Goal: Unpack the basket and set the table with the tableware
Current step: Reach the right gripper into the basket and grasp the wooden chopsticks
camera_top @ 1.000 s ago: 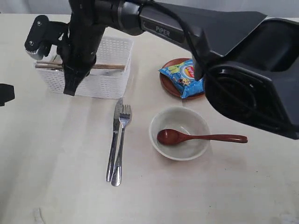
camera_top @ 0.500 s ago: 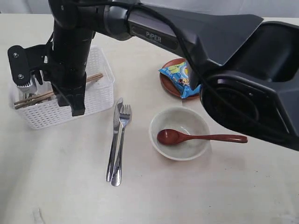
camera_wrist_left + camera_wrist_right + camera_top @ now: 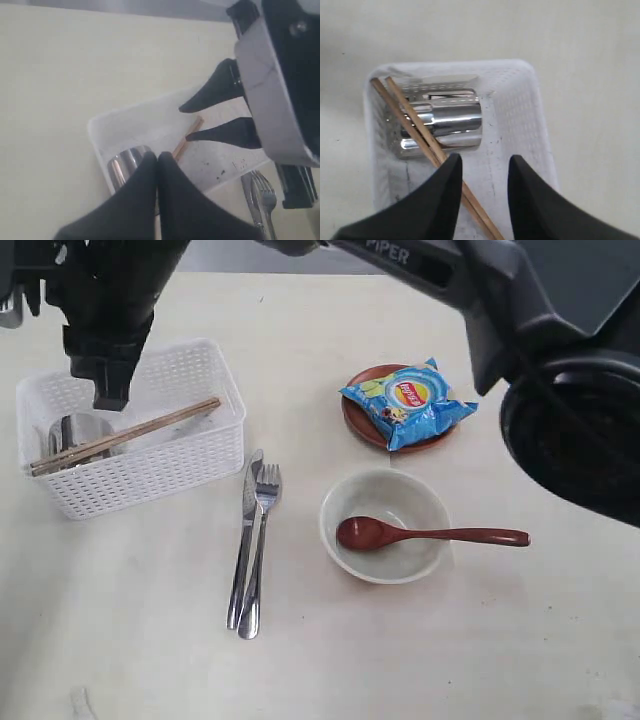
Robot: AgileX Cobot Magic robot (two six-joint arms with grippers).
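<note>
Next, I lower my right gripper over the chopsticks point(image 3: 426, 139) and grip their middle point(image 3: 130, 433) before I lift them out; the closing fingers will swing them into line, because they lie at a slant to that gripper's fingers.
The white basket point(image 3: 215, 445) stands on the table point(image 3: 130, 640) at the left, holding wooden chopsticks point(image 3: 125, 435) laid across a steel cup point(image 3: 72, 430) on its side. My right gripper point(image 3: 108, 398) hangs just above the basket, open point(image 3: 485, 160) and holding nothing, over the chopsticks point(image 3: 415, 125) and cup point(image 3: 445, 120). My left gripper point(image 3: 157, 156) is shut and empty, hovering near the basket point(image 3: 100, 130). On the table lie a knife point(image 3: 244, 540) and fork point(image 3: 260, 550), and a bowl point(image 3: 385, 502) with a wooden spoon point(image 3: 430, 535). A brown plate point(image 3: 358, 420) sits behind.
A blue chip bag point(image 3: 408, 403) lies on the plate. The right arm's dark body point(image 3: 560, 390) fills the upper right of the exterior view and reaches across to the left.
The basket was dragged left and nearer the front by my right gripper. That gripper has since let go, risen above the basket and opened. Left gripper stays shut.
</note>
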